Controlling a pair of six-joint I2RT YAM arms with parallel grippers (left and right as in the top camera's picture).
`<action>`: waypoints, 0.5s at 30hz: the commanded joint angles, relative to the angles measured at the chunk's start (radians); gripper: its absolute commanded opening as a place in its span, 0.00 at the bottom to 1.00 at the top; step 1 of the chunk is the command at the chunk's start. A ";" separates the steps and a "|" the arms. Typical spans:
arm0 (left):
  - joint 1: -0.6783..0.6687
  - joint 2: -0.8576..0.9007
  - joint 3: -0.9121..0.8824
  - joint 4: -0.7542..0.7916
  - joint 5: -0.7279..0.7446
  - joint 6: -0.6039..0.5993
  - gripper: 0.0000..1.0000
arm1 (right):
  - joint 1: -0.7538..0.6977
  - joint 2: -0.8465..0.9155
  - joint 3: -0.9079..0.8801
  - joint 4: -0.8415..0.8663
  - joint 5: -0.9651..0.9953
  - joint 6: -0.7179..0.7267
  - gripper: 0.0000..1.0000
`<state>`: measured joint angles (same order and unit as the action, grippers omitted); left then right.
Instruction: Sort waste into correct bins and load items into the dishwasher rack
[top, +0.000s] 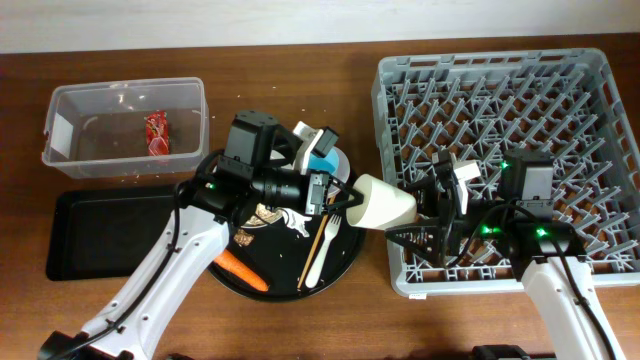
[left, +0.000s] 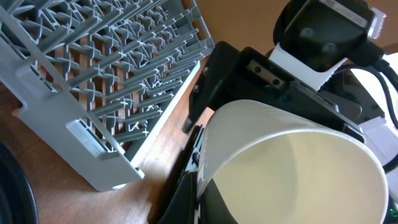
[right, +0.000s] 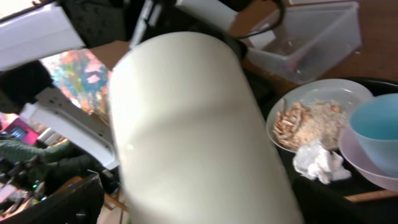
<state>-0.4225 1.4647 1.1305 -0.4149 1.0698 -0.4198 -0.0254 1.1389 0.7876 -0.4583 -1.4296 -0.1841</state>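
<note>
The cream cup's rim (top: 361, 203) is in my left gripper, short of the rack. So next my right gripper takes hold of the cup's base (top: 409, 208) before my left gripper moves back.
The cream cup (top: 385, 203) hangs on its side between the round black tray and the dishwasher rack (top: 395, 80). My left gripper (top: 340, 200) is shut on its rim, one finger inside and one outside (left: 202, 193). My right gripper (top: 420, 225) is at the cup's base, its fingers spread either side of the cup (right: 193, 124), with a gap showing on the left side. The red wrapper (top: 157, 132) lies in the clear tub (top: 60, 110). The carrot (top: 243, 270), white fork (top: 322, 245), rice scraps (right: 311, 118), tissue (right: 320, 163) and light-blue cup (top: 322, 158) are on the round tray.
The shallow black tray (top: 100, 240) lies in front of the clear tub at the left. The round black tray (top: 290, 285) sits mid-table, partly under my left arm. The rack's near corner (left: 93, 143) is close to the cup.
</note>
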 joint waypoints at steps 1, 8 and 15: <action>0.000 0.007 0.007 0.006 0.022 -0.021 0.00 | -0.001 0.001 0.017 0.004 -0.071 -0.011 0.87; 0.000 0.007 0.007 -0.001 0.013 -0.021 0.00 | -0.001 0.001 0.017 0.029 -0.071 -0.010 0.66; 0.020 0.007 0.007 -0.151 -0.365 -0.020 0.13 | -0.003 -0.001 0.017 0.029 0.257 0.172 0.48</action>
<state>-0.4213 1.4647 1.1339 -0.5060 0.9516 -0.4423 -0.0265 1.1393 0.7876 -0.4366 -1.2934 -0.0933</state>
